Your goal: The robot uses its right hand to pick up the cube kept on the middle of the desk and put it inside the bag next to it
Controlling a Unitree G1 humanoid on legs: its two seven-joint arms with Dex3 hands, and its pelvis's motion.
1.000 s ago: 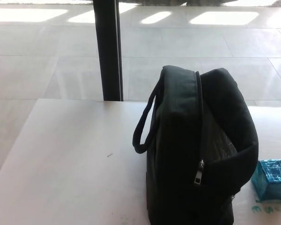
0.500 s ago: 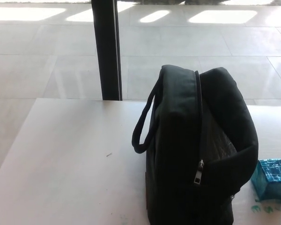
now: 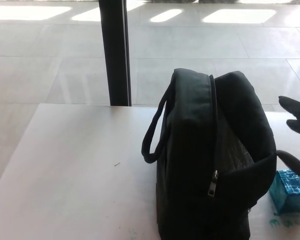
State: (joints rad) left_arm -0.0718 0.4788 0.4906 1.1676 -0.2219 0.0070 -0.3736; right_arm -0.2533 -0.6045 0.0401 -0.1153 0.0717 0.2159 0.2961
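The black bag (image 3: pixel 190 150) is standing unheld and has a narrow opening (image 3: pixel 232 145), so I expect it to move a little across the desk and stay upright when I push the cube in.
A black bag (image 3: pixel 210 160) stands upright on the white desk (image 3: pixel 75 170), its top zip open toward the right side. To the right of the bag sits a small blue cube (image 3: pixel 289 194) on the desk. My right hand (image 3: pixel 297 135) enters at the right edge, just above the cube, fingers spread apart and holding nothing. One finger (image 3: pixel 291 161) curls down close to the cube's top; I cannot tell whether it touches. The left hand does not show.
A black pillar (image 3: pixel 115 50) rises behind the desk's far edge on a tiled floor (image 3: pixel 50 60). Green marks (image 3: pixel 280 221) lie on the desk in front of the cube. The bag's handle (image 3: pixel 152 135) loops out to its left.
My right hand has come into view from the right edge and now hovers over the cube. Bag and cube stay where they were; the camera shifted slightly.
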